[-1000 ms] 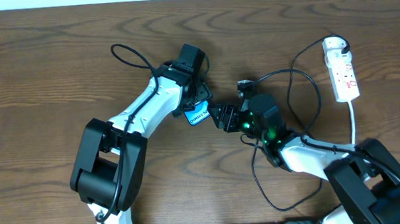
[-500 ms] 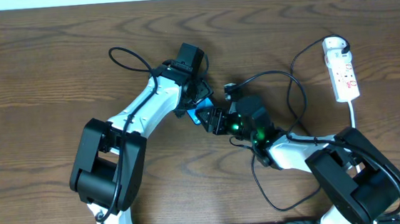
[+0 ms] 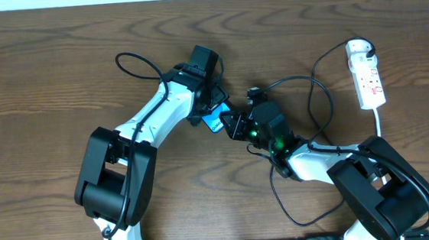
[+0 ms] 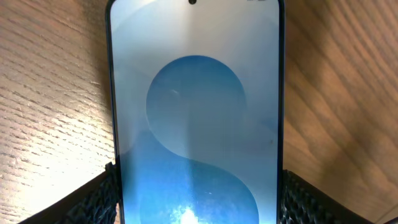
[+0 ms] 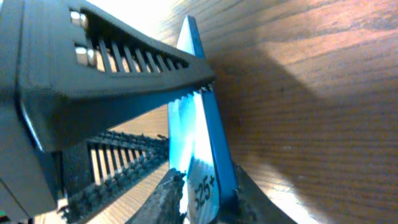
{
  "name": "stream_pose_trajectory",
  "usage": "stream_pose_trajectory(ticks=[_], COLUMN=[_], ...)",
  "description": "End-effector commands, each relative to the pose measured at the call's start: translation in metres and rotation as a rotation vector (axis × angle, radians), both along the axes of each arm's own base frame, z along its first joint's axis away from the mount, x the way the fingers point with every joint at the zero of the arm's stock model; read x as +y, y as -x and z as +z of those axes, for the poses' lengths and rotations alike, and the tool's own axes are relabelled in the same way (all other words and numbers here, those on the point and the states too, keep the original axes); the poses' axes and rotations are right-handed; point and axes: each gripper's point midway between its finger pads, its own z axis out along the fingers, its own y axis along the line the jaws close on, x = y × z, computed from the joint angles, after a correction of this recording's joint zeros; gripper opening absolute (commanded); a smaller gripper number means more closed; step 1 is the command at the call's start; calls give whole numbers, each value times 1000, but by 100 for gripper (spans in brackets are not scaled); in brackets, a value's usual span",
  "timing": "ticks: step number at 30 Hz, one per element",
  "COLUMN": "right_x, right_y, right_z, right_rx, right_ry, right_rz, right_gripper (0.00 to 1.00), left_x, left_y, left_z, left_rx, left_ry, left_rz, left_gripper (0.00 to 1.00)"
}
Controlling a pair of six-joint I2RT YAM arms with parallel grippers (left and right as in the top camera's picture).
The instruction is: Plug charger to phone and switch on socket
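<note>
I should open my left gripper, which is across the phone's width, and pinch one long edge [image 4: 113,93] of the phone before plugging, because my right gripper is on the phone's lettered end [image 3: 216,125].
The phone [image 3: 215,123] is off the table, its light-blue screen filling the left wrist view [image 4: 196,112]. My left gripper [image 3: 211,111] is shut on it across its width, with a black finger [image 4: 93,202] against each long edge. In the right wrist view the phone [image 5: 200,143] stands edge-on, and my right gripper [image 5: 205,202] is shut on its "S25+" end, one pad on each face. The charger cable [image 3: 316,89] loops from its black plug in the socket [image 3: 370,81] round behind my right arm. I cannot make out its connector tip.
The socket's thick white cord [image 3: 379,130] runs down towards the right arm's base. More black charger cable [image 3: 282,203] lies on the wood in front of the right arm. A black cable loop [image 3: 137,61] hangs off the left arm. My left finger [image 5: 112,68] crowds the right wrist view.
My right arm has moved left to the phone, and its jaws have closed on the phone's free end. The left gripper has kept its hold and barely moved.
</note>
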Motion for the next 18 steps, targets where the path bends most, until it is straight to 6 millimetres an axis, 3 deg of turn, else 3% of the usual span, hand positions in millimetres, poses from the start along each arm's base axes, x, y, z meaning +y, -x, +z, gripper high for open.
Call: stream_pose_trajectory(ticks=[1, 3, 7, 10, 15, 18], right_x=[7, 7, 6, 3, -10, -20], right_y=[-3, -3, -3, -5, -17, -24], right_z=[6, 6, 6, 7, 8, 12], right_rx=[-13, -13, -14, -14, -20, -24], right_ry=[-17, -17, -18, -18, -22, -45], right_rz=[12, 12, 10, 2, -36, -44], right_gripper=[7, 1, 1, 1, 1, 1], left_x=[-8, -9, -12, -8, 37, 80], left_y=[-8, -7, -6, -10, -22, -22], left_z=[12, 12, 17, 35, 94, 117], left_rx=[-13, -12, -2, -34, -178, -237], left_ry=[57, 61, 100, 141, 132, 69], left_rz=[25, 23, 7, -37, -61, -44], left_gripper=[45, 45, 74, 80, 87, 87])
